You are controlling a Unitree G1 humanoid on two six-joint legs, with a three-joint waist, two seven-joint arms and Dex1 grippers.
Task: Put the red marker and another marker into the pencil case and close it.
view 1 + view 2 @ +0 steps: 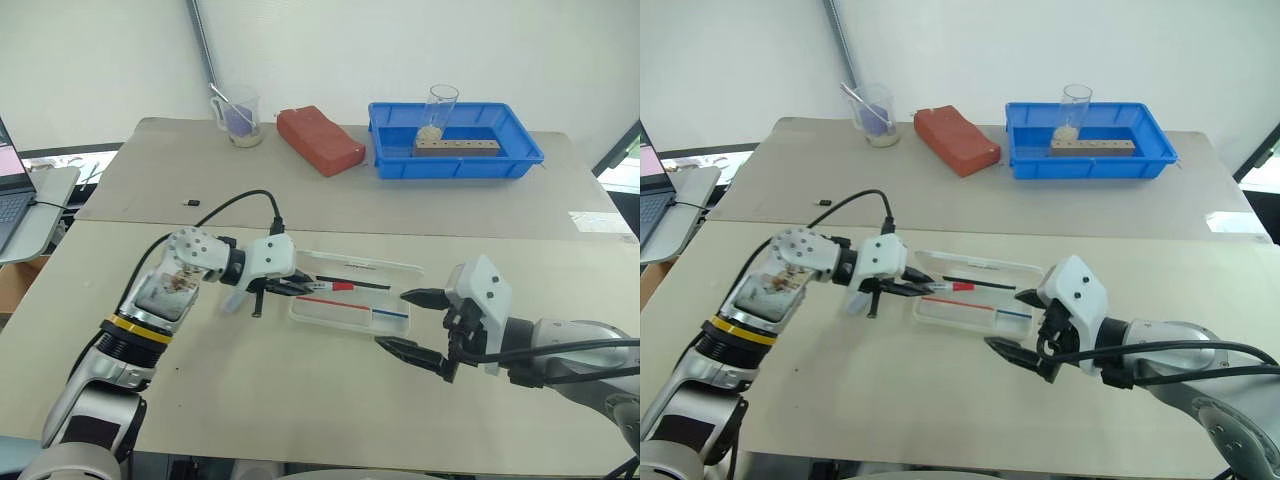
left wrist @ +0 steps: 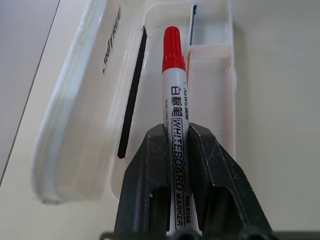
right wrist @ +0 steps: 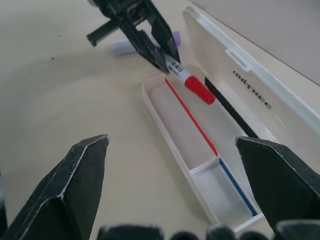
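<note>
I should keep moving the red marker (image 1: 341, 286) forward and down with my left gripper, as it lines up with the pencil case's long compartment (image 1: 375, 298), until its whole length fits, then let go.
The pencil case (image 1: 345, 314) lies open mid-table, its lid (image 1: 372, 268) folded back flat. A thin red strip (image 3: 191, 116) and a thin blue strip run along the top of the divider in its tray. My left gripper (image 1: 296, 289) is shut on the barrel of the red marker (image 2: 174, 85), which hangs just above the case's left end with its red cap (image 1: 342, 286) pointing along the tray. The other marker, a lavender highlighter (image 3: 125, 47), rests on the table beside that end, partly behind my left gripper. My right gripper (image 1: 393, 318) stands wide open at the case's right end, holding nothing.
At the back stand a blue tray (image 1: 455, 160) holding a glass and a wooden block, a red-brown brick (image 1: 320, 140) and a beaker (image 1: 238, 118). A laptop (image 1: 18, 205) sits off the table's left side. A small black piece (image 1: 192, 203) lies at mid-left.
</note>
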